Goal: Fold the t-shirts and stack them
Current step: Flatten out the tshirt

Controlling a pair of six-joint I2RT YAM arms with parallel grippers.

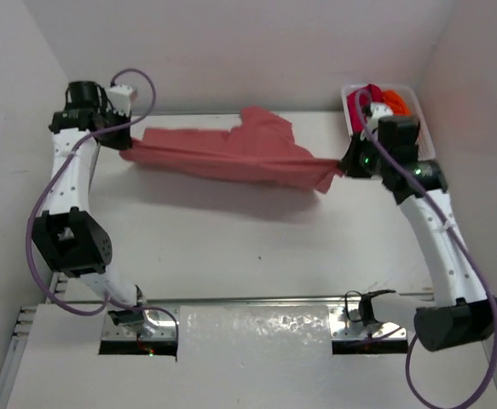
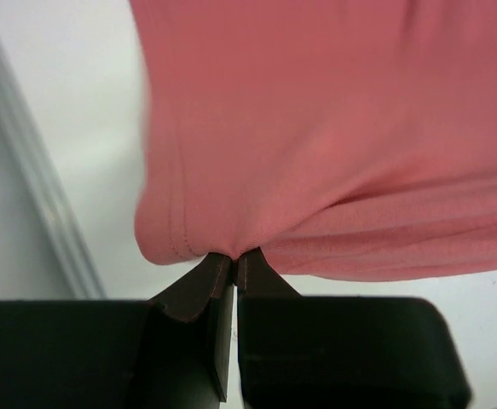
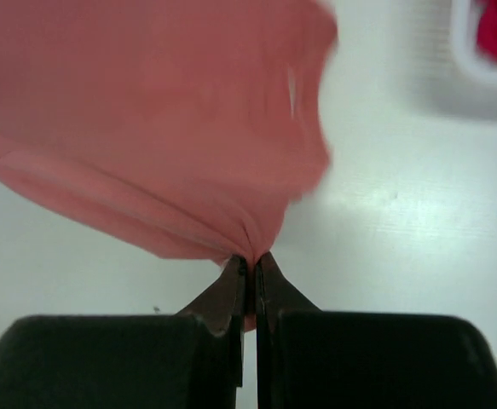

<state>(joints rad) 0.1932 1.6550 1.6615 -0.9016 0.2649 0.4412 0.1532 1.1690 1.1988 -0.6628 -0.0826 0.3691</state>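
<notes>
I should lift the t-shirt's held ends and swing it outward with both my grippers before laying it on the table, because the salmon-pink t-shirt (image 1: pixel 263 128) still has folds along the side between them.
A salmon-pink t-shirt (image 1: pixel 231 155) hangs stretched above the far half of the table between my two arms. My left gripper (image 1: pixel 122 146) is shut on its left end, where the stitched hem bunches at the jaw tips (image 2: pixel 234 256). My right gripper (image 1: pixel 343 167) is shut on its right end, the cloth gathered into folds at the tips (image 3: pixel 252 258). The pink cloth (image 2: pixel 333 153) fills most of the left wrist view, and the same cloth (image 3: pixel 146 128) covers the upper left of the right wrist view. An orange t-shirt (image 1: pixel 395 100) and a crimson t-shirt (image 1: pixel 356 109) lie bunched in the basket.
A white mesh basket (image 1: pixel 422 128) stands at the far right corner behind my right arm, its rim (image 3: pixel 470 64) showing in the right wrist view. Walls close in the table at the back and on both sides. A metal rail (image 1: pixel 257 300) runs along the near edge.
</notes>
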